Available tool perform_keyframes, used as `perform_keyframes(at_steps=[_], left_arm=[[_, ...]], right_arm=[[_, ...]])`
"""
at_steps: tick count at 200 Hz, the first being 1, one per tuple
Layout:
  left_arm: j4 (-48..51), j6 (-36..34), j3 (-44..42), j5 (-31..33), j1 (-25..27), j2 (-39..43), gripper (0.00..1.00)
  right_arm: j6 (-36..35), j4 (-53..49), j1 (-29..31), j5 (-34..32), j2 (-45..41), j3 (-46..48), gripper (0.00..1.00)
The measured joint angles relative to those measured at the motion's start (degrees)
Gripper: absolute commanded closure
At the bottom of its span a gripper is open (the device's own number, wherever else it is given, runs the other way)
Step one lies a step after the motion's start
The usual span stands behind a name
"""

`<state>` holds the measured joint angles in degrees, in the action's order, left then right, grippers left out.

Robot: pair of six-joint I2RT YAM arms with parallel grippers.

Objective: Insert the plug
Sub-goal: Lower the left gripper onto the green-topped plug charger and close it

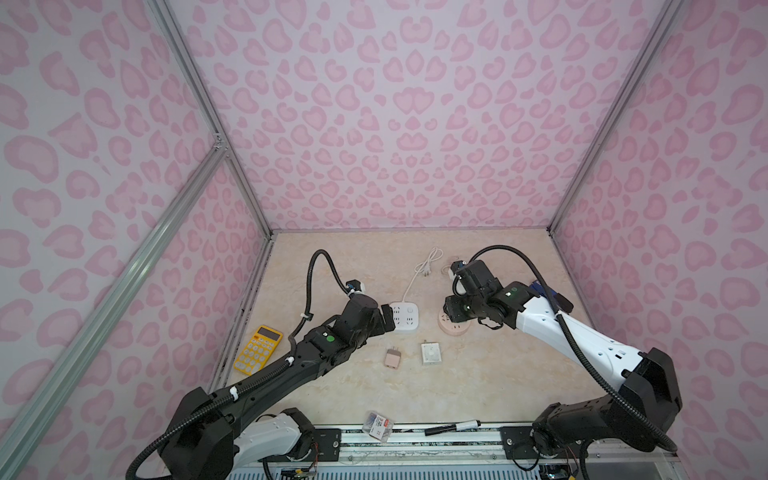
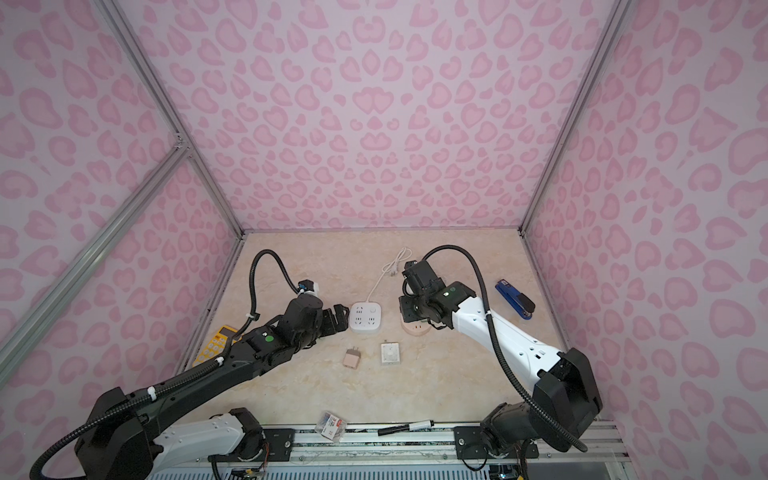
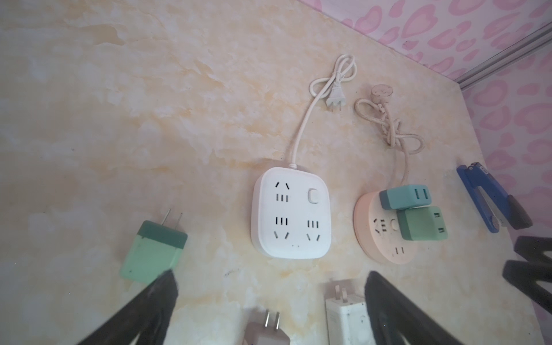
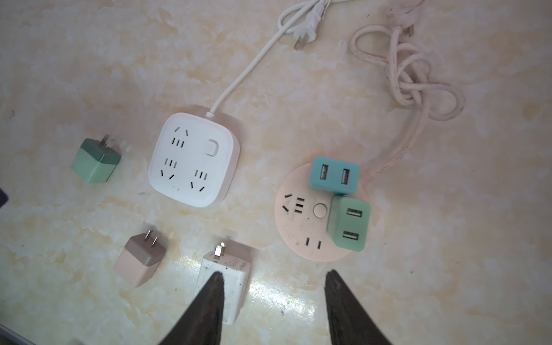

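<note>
The mint plug point(image 3: 151, 256) is lying flat with its prongs point(image 3: 171, 217) level, on the other side of the white strip from my right gripper. My left gripper should raise the mint plug toward my right gripper.
A white square socket strip point(image 1: 405, 316) point(image 3: 292, 212) lies mid-table beside a pink round socket strip point(image 1: 455, 328) point(image 4: 301, 227). The round strip carries a teal plug point(image 4: 333, 174) and a green plug point(image 4: 349, 222). Loose on the table lie a mint plug point(image 3: 152, 254), a pink plug point(image 1: 392, 358) point(image 4: 140, 260) and a white plug point(image 1: 431, 353) point(image 4: 236, 283). My left gripper point(image 1: 388, 318) point(image 3: 271, 277) is open and empty by the white strip's left edge. My right gripper point(image 1: 451, 311) point(image 4: 274, 274) hangs open and empty over the round strip's near edge.
A yellow calculator point(image 1: 257, 350) lies at the left wall and a blue stapler point(image 2: 514, 299) at the right. A small box point(image 1: 378, 424) and a black marker point(image 1: 453, 427) rest at the front rail. Both strips' cords point(image 3: 301, 128) trail toward the back wall.
</note>
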<state>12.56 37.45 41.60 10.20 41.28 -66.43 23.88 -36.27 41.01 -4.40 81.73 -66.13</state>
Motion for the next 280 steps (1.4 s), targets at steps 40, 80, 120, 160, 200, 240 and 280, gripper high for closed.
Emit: perform_keyframes(at_steps=[40,80,120,160,200,240,280], left_arm=[[3.7,-1.6,0.0,0.4,-2.4,4.2,0.0],[6.8,-4.0,0.4,-0.7,-8.6,3.3,0.12],[12.9,-6.4,7.6,-1.1,-11.5,-6.8,0.21],[18.3,-8.7,14.8,-2.8,-12.0,-17.3,0.19],[22.2,-10.1,17.9,-3.8,-12.3,-23.2,0.2],[23.6,-10.5,18.7,-4.2,-12.4,-26.3,0.23],[23.5,-10.5,18.7,-4.3,-12.4,-29.0,0.28]], right_arm=[[2.4,0.4,7.2,-1.9,3.7,-2.8,0.44],[2.9,0.8,8.6,-2.2,6.7,-3.9,0.46],[2.8,1.2,8.4,-1.5,7.5,-4.1,0.47],[2.8,1.5,7.7,-1.5,7.7,-3.7,0.48],[2.8,2.0,7.2,-0.9,7.3,-2.4,0.48],[2.8,2.4,6.6,-0.1,6.9,-1.7,0.5],[2.8,2.4,6.2,0.0,6.7,-1.6,0.51]])
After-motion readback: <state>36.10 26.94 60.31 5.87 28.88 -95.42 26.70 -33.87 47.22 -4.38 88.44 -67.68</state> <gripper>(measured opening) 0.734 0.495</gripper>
